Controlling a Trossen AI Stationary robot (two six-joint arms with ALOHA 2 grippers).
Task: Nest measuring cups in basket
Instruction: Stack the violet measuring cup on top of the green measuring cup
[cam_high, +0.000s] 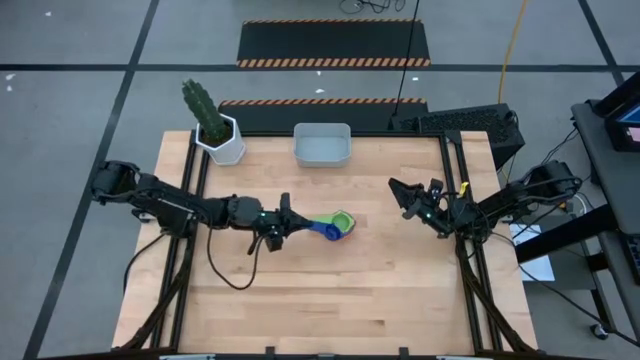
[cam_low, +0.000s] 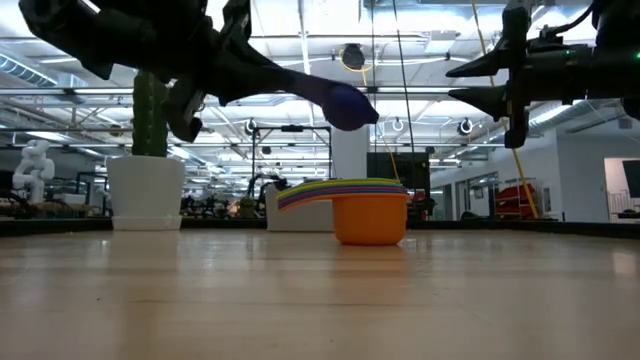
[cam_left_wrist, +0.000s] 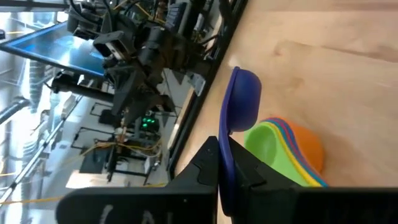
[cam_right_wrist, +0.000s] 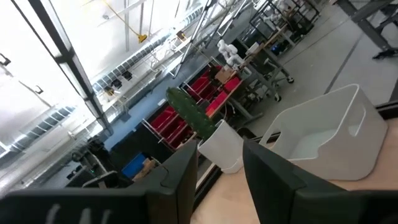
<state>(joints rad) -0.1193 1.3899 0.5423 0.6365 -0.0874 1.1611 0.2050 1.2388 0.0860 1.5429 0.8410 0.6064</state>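
Note:
The dark blue cup's rounded bottom (cam_low: 348, 108) points down at the green cup's open bowl (cam_high: 344, 221), so my left gripper should keep bringing it over and down until it nests.
My left gripper (cam_high: 288, 226) is over the middle of the table, shut on a dark blue measuring cup (cam_high: 328, 231). That cup hangs in the air (cam_low: 345, 105) just above a nested stack of cups (cam_low: 368, 208). The stack has a green cup on top (cam_left_wrist: 270, 144) and an orange one at the bottom (cam_left_wrist: 313, 148), which rests on the table. The pale basket (cam_high: 321, 145) stands near the far edge, also seen in the right wrist view (cam_right_wrist: 323, 137). My right gripper (cam_high: 402, 192) is open (cam_right_wrist: 221, 168), in the air right of the stack, touching nothing. My left gripper (cam_left_wrist: 225, 171) pinches the dark blue cup's flat handle (cam_left_wrist: 224, 146) between its two fingers, which lie along the handle, coming from the table's left. The cup is lifted clear. Its bowl (cam_left_wrist: 244, 93) sticks out past the fingertips, over the stack.
A white hexagonal pot with a cactus (cam_high: 221, 133) stands at the far left corner, beside the basket. Black rails run along the table's left and right sides (cam_high: 455, 190). Bare wood (cam_high: 330, 300) lies toward the near edge.

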